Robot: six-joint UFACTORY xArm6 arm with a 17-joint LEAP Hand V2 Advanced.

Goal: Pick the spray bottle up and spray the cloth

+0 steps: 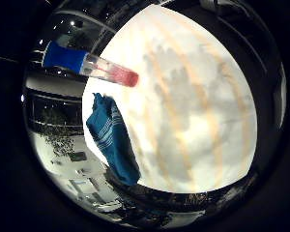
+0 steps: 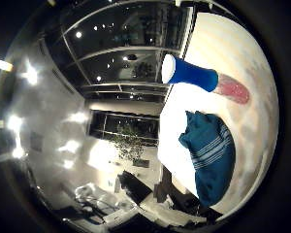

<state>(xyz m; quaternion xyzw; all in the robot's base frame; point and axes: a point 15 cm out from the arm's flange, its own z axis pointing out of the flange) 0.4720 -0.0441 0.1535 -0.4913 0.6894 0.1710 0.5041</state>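
The spray bottle's end (image 1: pixel 123 73) alone is filled with pink, beside a clear part, so I expect the spray bottle to slosh with loose liquid when I lift and tilt it.
A bottle (image 1: pixel 90 64) with a blue top and a clear body, pink at its bottom end, stands on the pale rectangular table (image 1: pixel 198 106), near the table's edge. It also shows in the right thumb side palm view (image 2: pixel 199 76). A blue cloth with pale stripes (image 1: pixel 112 135) lies crumpled on the table beside the bottle, a short way away from it. The cloth shows in the right thumb side palm view too (image 2: pixel 211 148). The hand's shadow (image 1: pixel 188 87) falls on the table with its fingers spread.
Beyond the table's edge is a room with large dark windows (image 2: pixel 116 68), ceiling lights and a leafy plant (image 2: pixel 126 144). Desks or furniture (image 2: pixel 107 199) stand on the floor below.
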